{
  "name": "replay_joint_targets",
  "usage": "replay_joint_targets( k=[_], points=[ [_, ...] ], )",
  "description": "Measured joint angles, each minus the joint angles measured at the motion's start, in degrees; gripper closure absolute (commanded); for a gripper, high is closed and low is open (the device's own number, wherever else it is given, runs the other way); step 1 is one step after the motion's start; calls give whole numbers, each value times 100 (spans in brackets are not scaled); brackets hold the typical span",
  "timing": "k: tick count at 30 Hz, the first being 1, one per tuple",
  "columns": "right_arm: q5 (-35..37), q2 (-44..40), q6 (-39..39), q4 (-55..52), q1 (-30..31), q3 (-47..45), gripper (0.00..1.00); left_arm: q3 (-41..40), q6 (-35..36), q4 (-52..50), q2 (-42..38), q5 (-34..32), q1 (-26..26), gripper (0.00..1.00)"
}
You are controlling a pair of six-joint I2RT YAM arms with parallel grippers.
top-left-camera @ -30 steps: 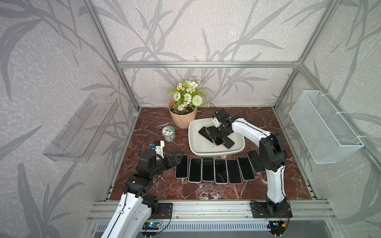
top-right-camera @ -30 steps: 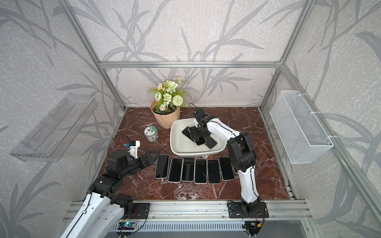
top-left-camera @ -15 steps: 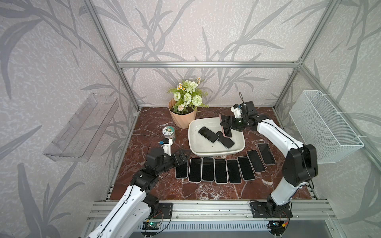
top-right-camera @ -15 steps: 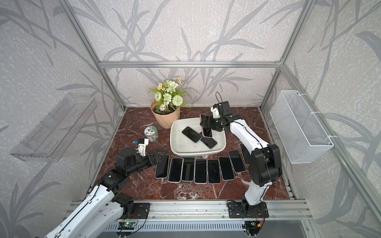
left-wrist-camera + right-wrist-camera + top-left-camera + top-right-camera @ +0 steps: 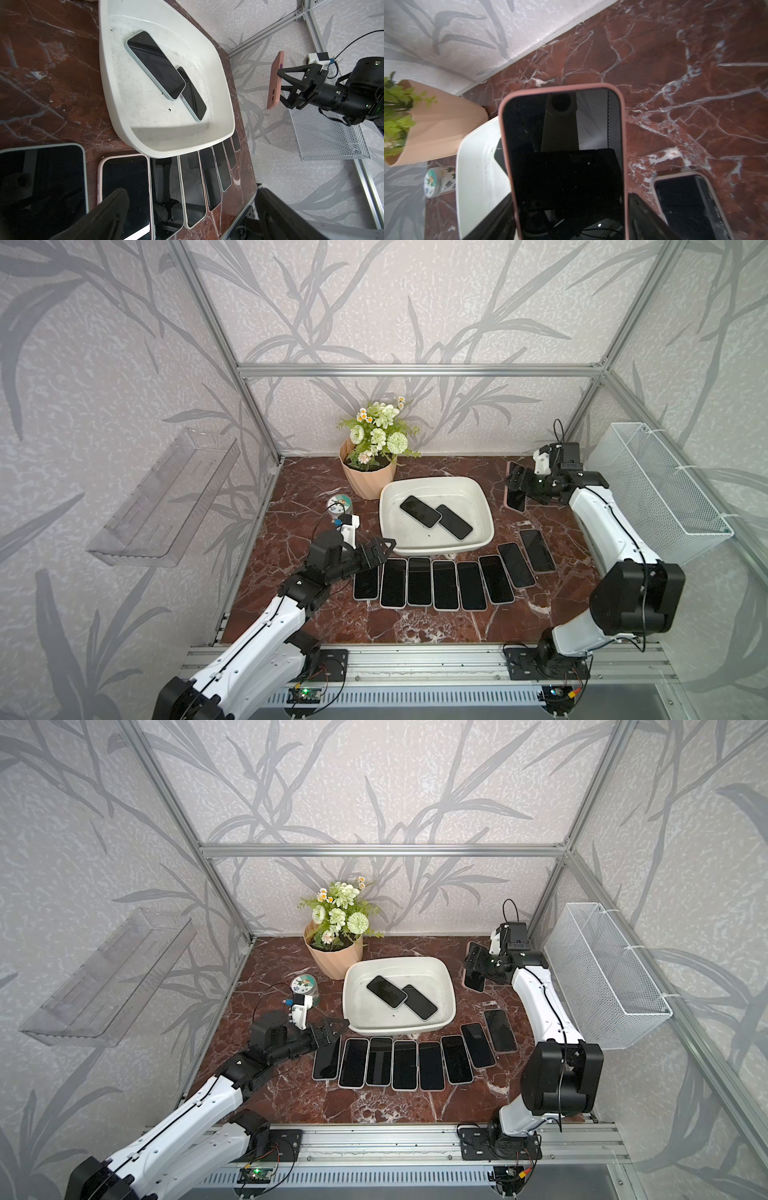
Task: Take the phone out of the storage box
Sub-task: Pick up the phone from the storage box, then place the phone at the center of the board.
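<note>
My right gripper continues to lower the pink-cased phone (image 5: 516, 501) to the open marble (image 5: 502, 524) until the phone lies flat, because it is screen up and clear of the storage box.
The storage box (image 5: 432, 480) (image 5: 399, 961) (image 5: 220, 68) is a shallow white tub at the middle back of the marble table. Two dark phones (image 5: 419, 511) (image 5: 455, 522) lie overlapping inside it. My right gripper (image 5: 515, 483) (image 5: 473, 965) (image 5: 570, 212) is shut on a pink-cased phone (image 5: 516, 501) (image 5: 473, 982) (image 5: 274, 97) (image 5: 562, 145). It holds this phone screen up in the air to the right of the box. My left gripper (image 5: 380, 549) (image 5: 332, 1029) (image 5: 193, 197) hangs open and empty over the left end of the phone row, by the box's front left corner.
Several phones (image 5: 444, 585) lie face up in a curved row in front of the box. A flower pot (image 5: 368, 479) and a small tin (image 5: 338, 504) stand left of it. A wire basket (image 5: 656, 497) hangs on the right wall, a clear tray (image 5: 166, 497) on the left wall.
My right gripper has lifted the pink-cased phone out of the box and carried it rightward to beside the basket. The left arm has reached forward toward the phone row, still open.
</note>
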Motion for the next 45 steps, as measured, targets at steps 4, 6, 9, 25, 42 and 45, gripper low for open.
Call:
replay_joint_targets(
  k=[4, 6, 9, 25, 42, 45],
  points=[
    [350, 315, -109, -50, 0, 39, 26, -7, 109, 13, -39, -98, 0, 0],
    [483, 546, -144, -48, 2, 83, 26, -48, 127, 79, -94, -140, 0, 0],
    [640, 966, -227, -85, 4, 238, 26, -181, 157, 192, -168, -205, 0, 0],
    [1204, 2546, -695, -164, 376, 815, 25, -350, 463, -59, -1141, -658, 0, 0],
    [1606, 2951, -866, -319, 520, 918, 25, -350, 566, -258, -1075, -844, 0, 0],
    [1626, 3088, -870, -328, 522, 942, 24, -350, 573, -271, -1069, -844, 0, 0]
  ],
)
